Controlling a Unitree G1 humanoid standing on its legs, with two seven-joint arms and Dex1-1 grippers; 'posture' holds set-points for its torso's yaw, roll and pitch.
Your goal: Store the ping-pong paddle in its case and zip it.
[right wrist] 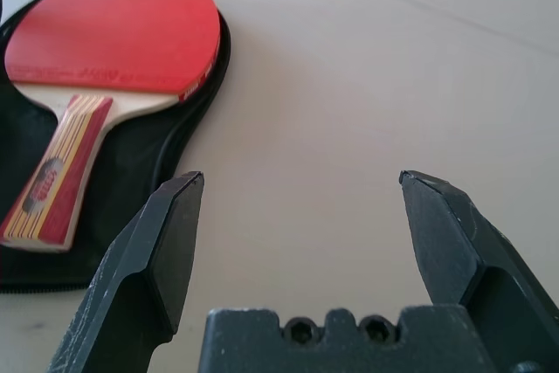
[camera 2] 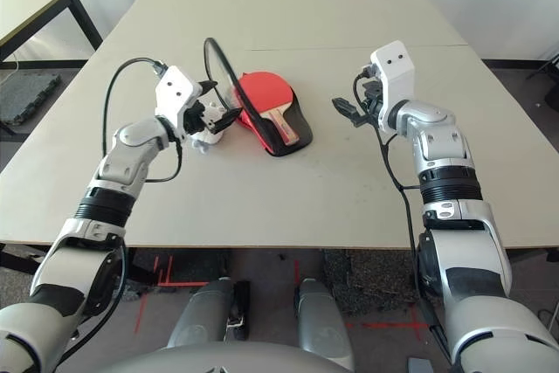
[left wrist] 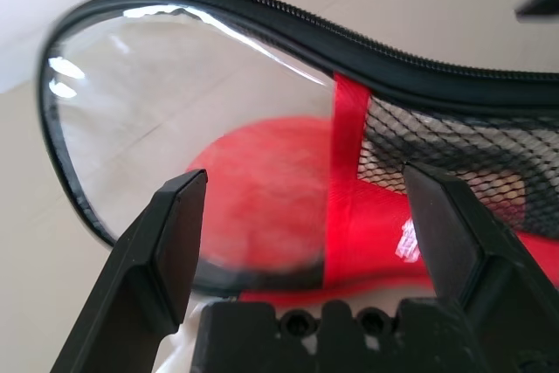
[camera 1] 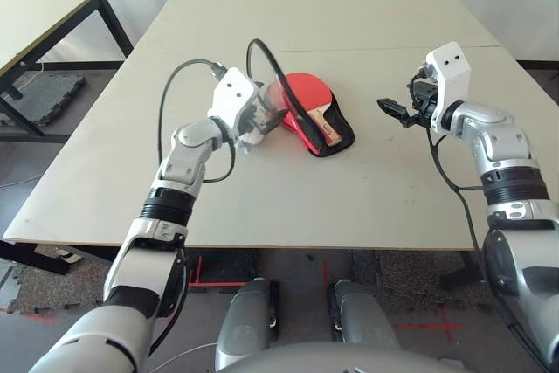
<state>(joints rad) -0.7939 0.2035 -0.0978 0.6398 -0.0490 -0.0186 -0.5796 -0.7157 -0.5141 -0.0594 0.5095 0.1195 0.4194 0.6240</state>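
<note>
The lid's black rim (camera 1: 278,67) is leaning over the paddle, past my left gripper. My left gripper should move back, and my right gripper should grip the mesh end (left wrist: 463,150) and pull it toward my base.
The ping-pong paddle (camera 1: 306,90) lies red face up in the open case (camera 1: 339,142) at the table's middle, its striped handle (right wrist: 52,176) pointing toward me. The case's lid, with a black zip rim (left wrist: 349,50), a clear window and red-edged mesh (left wrist: 454,146), stands raised on the paddle's left side. My left gripper (camera 2: 224,118) is open right in front of that lid, with nothing between its fingers; whether they touch the lid I cannot tell. To the right of the case, my right gripper (camera 1: 393,109) hovers open over bare table, pointing at the paddle (right wrist: 113,28).
A small whitish object (camera 2: 203,139) sits on the table under my left gripper. A black cable (camera 1: 175,85) loops over my left forearm. A second table (camera 1: 44,15) stands at the back left. The table's front edge (camera 1: 262,244) runs close before me.
</note>
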